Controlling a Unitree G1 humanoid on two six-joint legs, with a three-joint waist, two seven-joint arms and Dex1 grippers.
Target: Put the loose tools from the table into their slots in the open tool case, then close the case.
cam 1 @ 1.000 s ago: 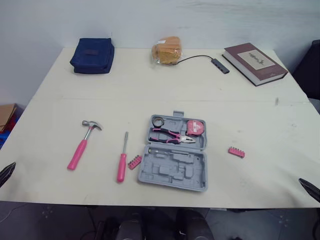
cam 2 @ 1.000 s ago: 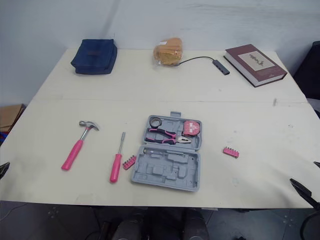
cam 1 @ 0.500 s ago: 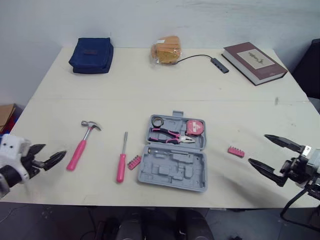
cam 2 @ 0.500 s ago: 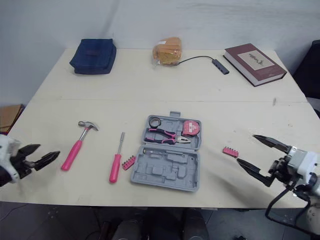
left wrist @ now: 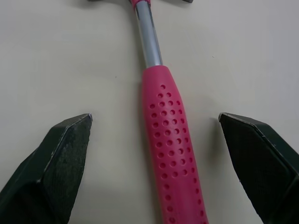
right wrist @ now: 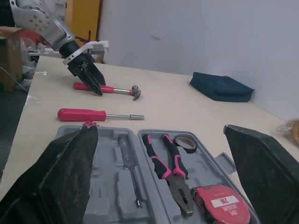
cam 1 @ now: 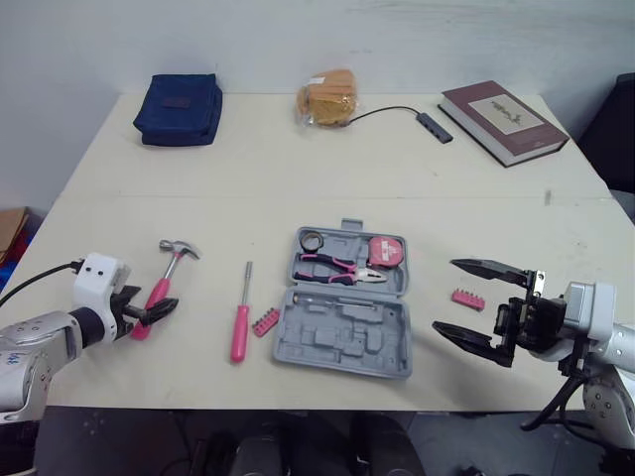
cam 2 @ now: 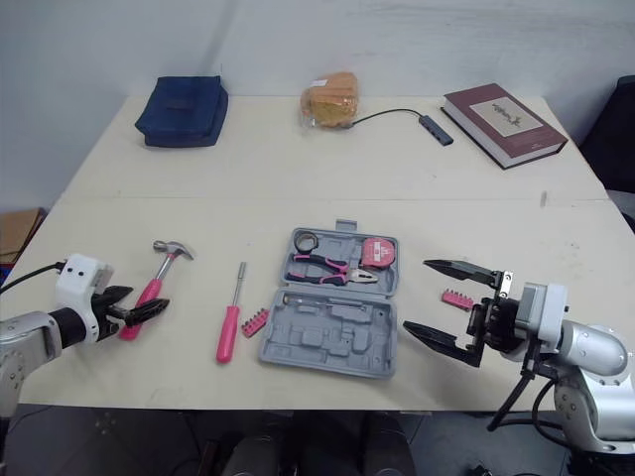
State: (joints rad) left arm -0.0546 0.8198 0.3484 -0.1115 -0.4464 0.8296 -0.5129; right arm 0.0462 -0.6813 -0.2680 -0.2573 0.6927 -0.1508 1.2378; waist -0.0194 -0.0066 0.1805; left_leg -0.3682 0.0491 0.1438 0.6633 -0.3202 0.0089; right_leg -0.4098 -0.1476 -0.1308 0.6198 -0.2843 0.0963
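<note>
The pink bit holder (cam 1: 266, 322) is lying flat and its row of bits (cam 1: 261, 318) is still in place, so the bits will stay put in the holder when I carry it.
The grey tool case (cam 1: 345, 327) lies open at the table's front middle. Pink pliers (cam 1: 342, 270), a tape measure (cam 1: 388, 252) and a tape roll (cam 1: 315, 241) sit in its far half. A pink-handled hammer (cam 1: 171, 266) lies to its left, and my left gripper (cam 1: 159, 309) is open with a finger (left wrist: 70, 163) on either side of the handle (left wrist: 170, 149). A pink screwdriver (cam 1: 241, 322) and a pink bit holder (cam 1: 266, 321) lie between hammer and case. My right gripper (cam 1: 444, 296) stands wide open just right of the case, beside a second bit holder (cam 1: 467, 298).
Along the far edge lie a navy pouch (cam 1: 179, 96), a bagged bread (cam 1: 327, 99), a USB hub with its cable (cam 1: 435, 127) and a dark red book (cam 1: 503, 109). A cardboard box (cam 1: 12, 228) sits on the floor at the left.
Both arms came up from the front corners. My left gripper moved right to the hammer handle. My right gripper moved left to the case's right side, staying wide open.
</note>
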